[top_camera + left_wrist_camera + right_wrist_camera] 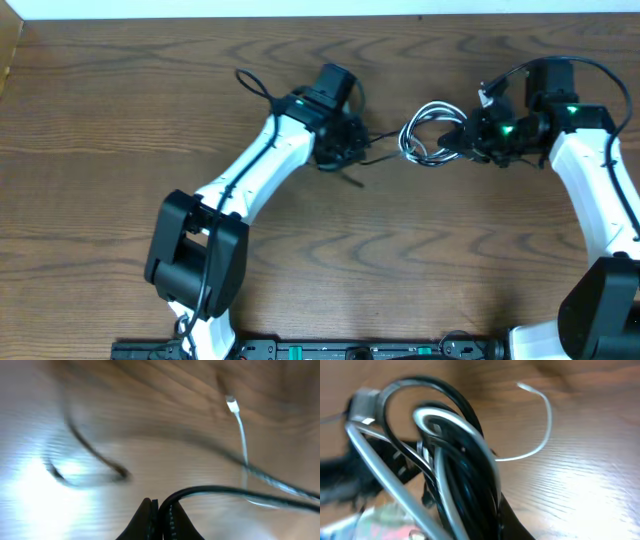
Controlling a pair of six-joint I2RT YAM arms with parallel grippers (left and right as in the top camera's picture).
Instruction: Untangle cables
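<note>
The black and white coils are pinned together by my right gripper. My left gripper should take their free side before my right gripper opens and grips them again.
A tangle of black and white cables lies at the table's middle, looped in coils. My right gripper is shut on the coiled bundle; in the right wrist view the black and white loops fill the jaws and a thin white cord end curves over the wood. My left gripper is shut on a black cable that runs right toward the bundle. In the left wrist view a white cord with a small plug crosses the black one.
A loop of the arm's own black cable pokes out at the upper left of the left arm. The wooden table stretches toward the front. The arm bases stand at the lower left and lower right.
</note>
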